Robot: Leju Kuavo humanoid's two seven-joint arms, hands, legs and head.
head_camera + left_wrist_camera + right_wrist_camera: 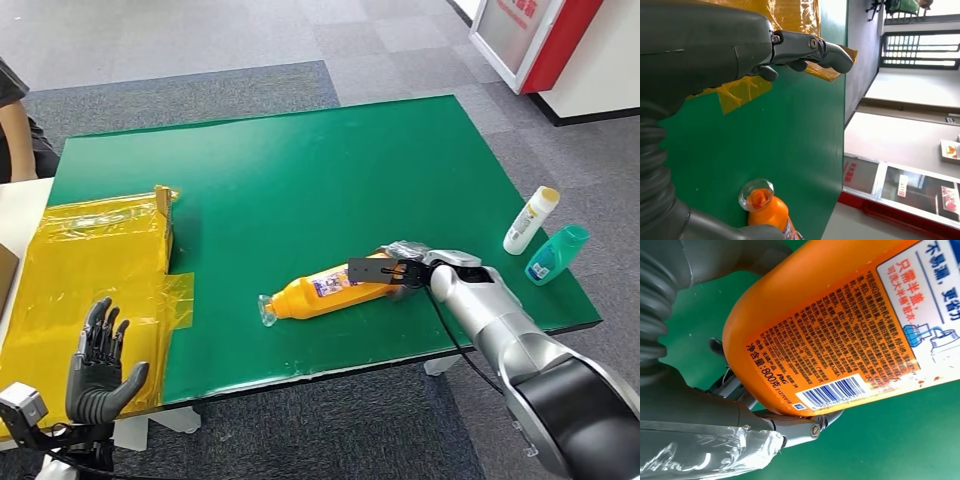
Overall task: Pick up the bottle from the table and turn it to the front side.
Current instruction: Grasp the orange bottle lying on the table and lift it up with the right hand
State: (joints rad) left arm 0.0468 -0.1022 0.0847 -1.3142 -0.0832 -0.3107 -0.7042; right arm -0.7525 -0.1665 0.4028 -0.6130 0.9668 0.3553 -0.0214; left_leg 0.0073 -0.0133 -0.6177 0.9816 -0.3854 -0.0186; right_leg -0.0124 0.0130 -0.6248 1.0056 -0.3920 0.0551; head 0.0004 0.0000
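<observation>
The bottle's back label (332, 283) is facing up. The orange bottle (303, 297) will show a large, colourful front label hidden underneath when I turn it over.
An orange bottle (324, 292) with a clear cap lies on its side on the green table (302, 170), cap toward the left. Its back label with barcode faces up in the right wrist view (836, 315). My right hand (400, 268) grips the bottle's base end, the thumb on one side and the fingers (802, 427) on the other. My left hand (98, 365) hovers open, fingers spread, over the yellow film at the table's near left corner. The left wrist view shows that hand (715, 50) and the bottle's cap end (770, 215).
A white bottle (531, 220) and a teal bottle (557, 253) stand near the table's right edge. Yellow film over a flat box (98, 260) covers the left part. A person's arm (15, 130) shows at the far left. A red and white cabinet (528, 40) stands beyond.
</observation>
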